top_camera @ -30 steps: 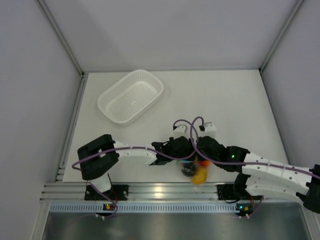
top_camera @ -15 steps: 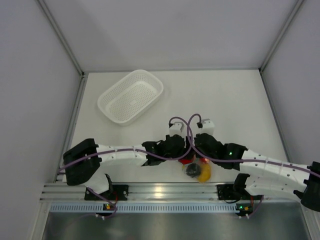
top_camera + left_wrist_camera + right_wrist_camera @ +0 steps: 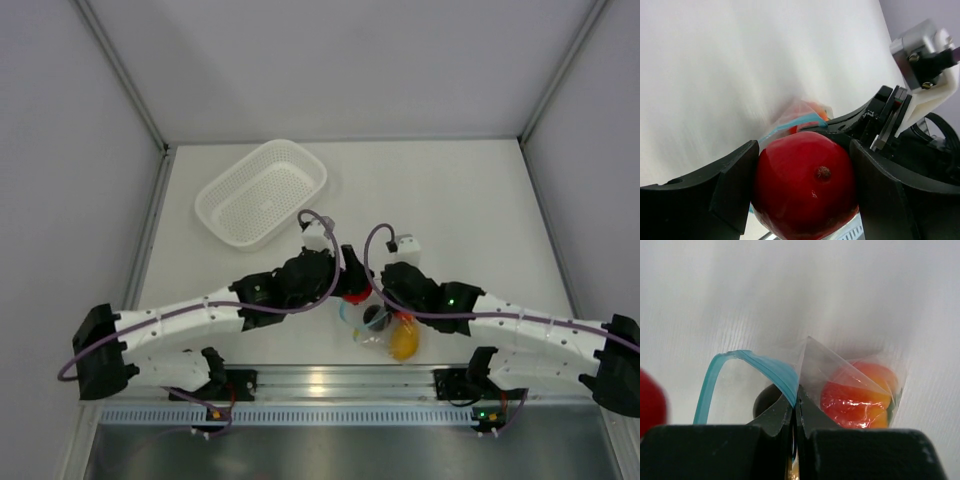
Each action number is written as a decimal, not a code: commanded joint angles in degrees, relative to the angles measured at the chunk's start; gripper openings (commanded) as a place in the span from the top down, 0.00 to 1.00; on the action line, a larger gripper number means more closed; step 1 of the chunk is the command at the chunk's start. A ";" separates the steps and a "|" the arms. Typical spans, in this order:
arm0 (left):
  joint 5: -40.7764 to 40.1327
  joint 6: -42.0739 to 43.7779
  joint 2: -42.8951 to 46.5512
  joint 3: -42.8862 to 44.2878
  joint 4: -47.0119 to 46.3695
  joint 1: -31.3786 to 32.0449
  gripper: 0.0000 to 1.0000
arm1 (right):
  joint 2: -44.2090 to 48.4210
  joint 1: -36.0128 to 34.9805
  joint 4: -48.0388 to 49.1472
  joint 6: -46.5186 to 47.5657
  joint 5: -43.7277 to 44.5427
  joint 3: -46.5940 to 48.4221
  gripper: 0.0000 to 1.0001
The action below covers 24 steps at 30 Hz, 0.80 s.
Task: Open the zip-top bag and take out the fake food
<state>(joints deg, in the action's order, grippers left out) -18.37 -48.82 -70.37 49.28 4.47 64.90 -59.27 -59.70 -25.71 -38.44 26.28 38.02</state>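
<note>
My left gripper should go next toward the empty white basket (image 3: pixel 252 208), because the shiny red ball (image 3: pixel 357 296) is clear of the bag's opening. It should then let go of the ball inside the basket.
My left gripper (image 3: pixel 351 284) is shut on the shiny red ball (image 3: pixel 805 186), held just left of the zip-top bag (image 3: pixel 377 327). The ball also shows at the left edge of the right wrist view (image 3: pixel 650 401). My right gripper (image 3: pixel 795 407) is shut on the bag's light blue zip strip (image 3: pixel 765 367), holding the mouth open. Inside the bag (image 3: pixel 852 367) lie the orange-red tomato (image 3: pixel 860 390) and the dark grey-black piece (image 3: pixel 767 397). The yellow-orange piece (image 3: pixel 403 343) shows in the bag's near end in the top view.
The white perforated basket (image 3: pixel 262 192) stands at the back left of the table. The bag lies close to the table's near edge, by the metal rail (image 3: pixel 320 380). Both arms meet over the bag.
My left gripper has drawn away from the bag, back and to the left, with the red ball in it. My right gripper has kept its hold on the zip strip.
</note>
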 commanded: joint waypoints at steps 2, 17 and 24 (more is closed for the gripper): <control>-9.57 3.20 7.43 0.03 9.21 -2.49 1.00 | 2.83 1.87 4.09 -0.94 0.08 2.06 1.00; 2.11 16.03 -7.57 15.48 14.87 -51.26 1.00 | 3.81 2.31 7.17 1.87 -5.54 3.20 1.00; 10.09 18.05 -24.28 22.35 14.78 -58.39 0.99 | 0.38 2.57 7.17 4.16 -7.82 6.89 1.00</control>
<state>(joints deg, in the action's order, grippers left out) -13.74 -33.34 -91.57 67.92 18.98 8.51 -57.95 -57.84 -21.93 -35.94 20.10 40.75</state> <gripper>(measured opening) 0.753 0.005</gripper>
